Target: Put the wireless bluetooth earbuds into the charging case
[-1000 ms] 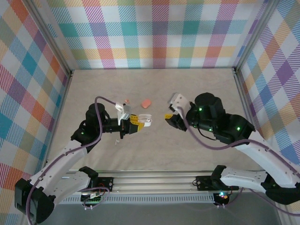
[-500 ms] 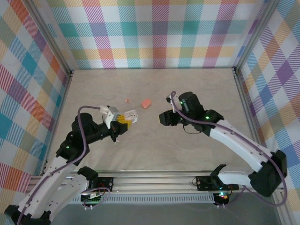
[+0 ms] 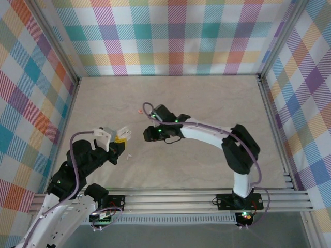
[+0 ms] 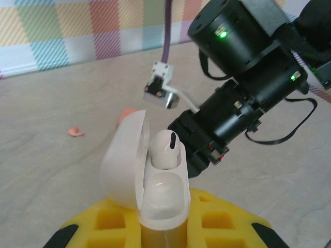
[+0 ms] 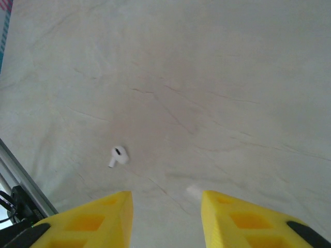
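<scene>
My right gripper should keep moving down toward its round head (image 5: pixel 121 153) until its open fingers can close around the loose white earbud (image 3: pixel 129 156), which lies free in front of them.
My left gripper (image 3: pixel 122 136) (image 4: pixel 163 219) is shut on a white charging case (image 4: pixel 161 188) that stands upright between its yellow fingers, lid (image 4: pixel 124 163) swung open to the left. One white earbud (image 4: pixel 166 150) sits in the case's far slot, while the near slot looks empty. Another white earbud (image 3: pixel 129 154) (image 5: pixel 118 156) lies loose on the table. My right gripper (image 3: pixel 149 135) (image 5: pixel 165 199) hangs open above the table, to the right of that earbud. A salmon-pink earbud (image 3: pixel 139 110) (image 4: pixel 76 132) lies farther back.
A pink case (image 4: pixel 123 114) peeks out behind the white lid, close to the right arm (image 3: pixel 207 132) stretched across the table's middle. Plaid walls enclose three sides. A metal rail (image 3: pixel 176 199) (image 5: pixel 15 173) runs along the near edge.
The left gripper has pulled back toward the near left with the case. The right arm has swung left across the middle, covering the pink case in the top view, its gripper lowered near the loose white earbud.
</scene>
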You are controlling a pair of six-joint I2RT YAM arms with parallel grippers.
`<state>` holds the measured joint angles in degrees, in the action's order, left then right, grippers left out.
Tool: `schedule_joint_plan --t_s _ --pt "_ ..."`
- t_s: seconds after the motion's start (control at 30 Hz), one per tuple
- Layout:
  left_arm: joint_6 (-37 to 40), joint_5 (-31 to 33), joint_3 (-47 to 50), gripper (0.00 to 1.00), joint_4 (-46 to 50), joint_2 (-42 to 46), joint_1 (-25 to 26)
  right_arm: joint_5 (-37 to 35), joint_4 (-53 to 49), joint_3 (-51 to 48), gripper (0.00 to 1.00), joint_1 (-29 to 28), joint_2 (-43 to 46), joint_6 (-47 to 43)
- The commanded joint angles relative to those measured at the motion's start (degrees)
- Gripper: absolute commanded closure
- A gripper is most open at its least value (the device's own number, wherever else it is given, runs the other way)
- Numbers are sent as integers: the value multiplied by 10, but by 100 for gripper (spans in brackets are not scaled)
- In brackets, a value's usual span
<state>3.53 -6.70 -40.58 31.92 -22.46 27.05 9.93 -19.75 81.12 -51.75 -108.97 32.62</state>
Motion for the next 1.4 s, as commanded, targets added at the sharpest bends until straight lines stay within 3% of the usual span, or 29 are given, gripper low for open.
schedule_joint_plan --t_s 0.0,0.33,0.77,1.37 --pt "4 44 -32 100 35 24 -5 12 -22 52 64 -28 -47 21" --pt "-3 54 -50 100 60 49 -5 -59 -114 199 71 -97 -162 8" --pt "3 62 -57 100 72 54 -5 -171 -218 329 65 -146 -255 -57" --pt "1 62 -63 100 84 58 -5 -181 -247 376 54 -167 -304 -91"
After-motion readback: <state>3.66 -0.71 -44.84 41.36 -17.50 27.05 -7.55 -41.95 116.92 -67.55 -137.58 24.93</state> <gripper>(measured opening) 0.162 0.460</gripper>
